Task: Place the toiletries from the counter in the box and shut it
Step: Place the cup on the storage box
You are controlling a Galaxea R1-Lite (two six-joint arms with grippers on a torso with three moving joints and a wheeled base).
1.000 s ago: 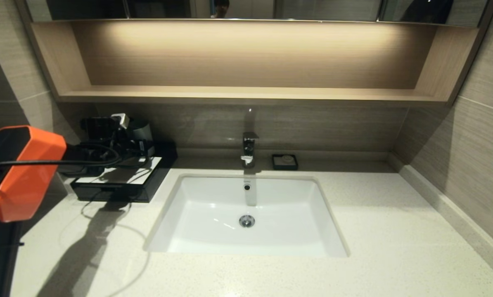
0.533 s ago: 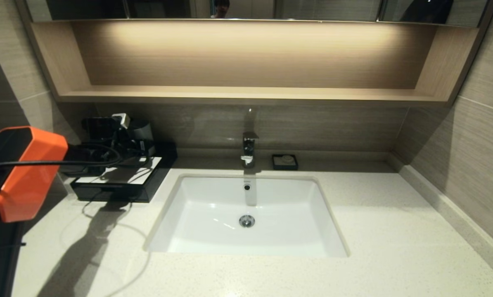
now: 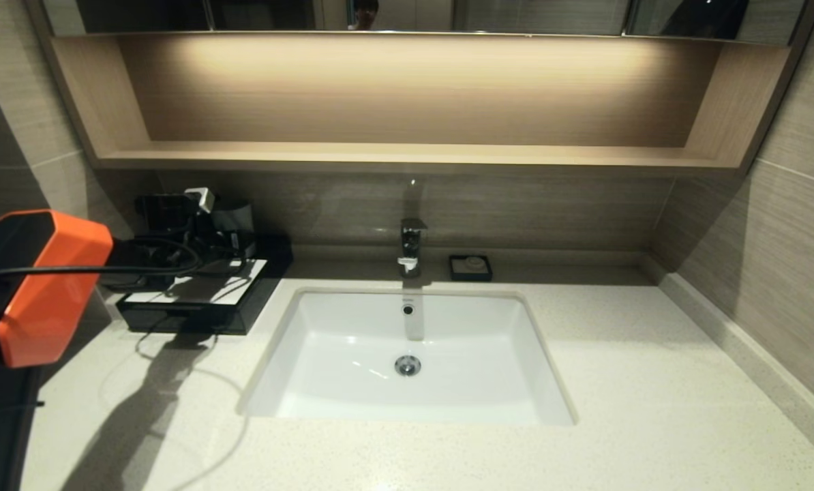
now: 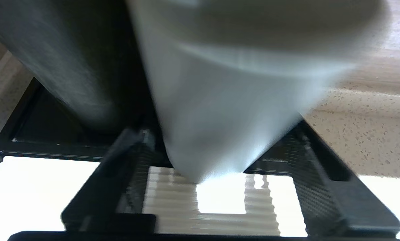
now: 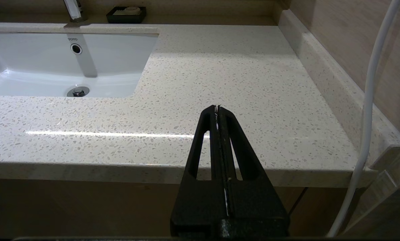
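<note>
The grey cup's bottom (image 4: 204, 174) sticks out over the black box's white panel, so the robot's left gripper should open, move away, then push the cup (image 4: 216, 146) back with closed fingers.
The black box (image 3: 190, 319) with a white top panel stands at the counter's (image 3: 652, 382) back left, its front drawer shut. No toothbrush packets or sachet show in any view. My left gripper (image 3: 224, 237) reaches over the box to a grey cup (image 3: 233, 213). In the left wrist view the cup (image 4: 226, 100) sits between my left gripper's (image 4: 220, 134) jaws, one finger against each side, above the box's white panel (image 4: 52, 190). My right gripper (image 5: 217, 107) is shut and empty, parked off the counter's front right edge.
A second, darker cup (image 4: 69, 67) stands beside the held one. The white sink (image 3: 311, 341), faucet (image 3: 410, 245) and small black soap dish (image 3: 470, 267) are mid-counter. A wooden shelf (image 3: 407, 155) overhangs the back. A white cable (image 5: 367, 100) hangs at the right.
My left arm has shifted very slightly to the right. The cup and box stand about where they were.
</note>
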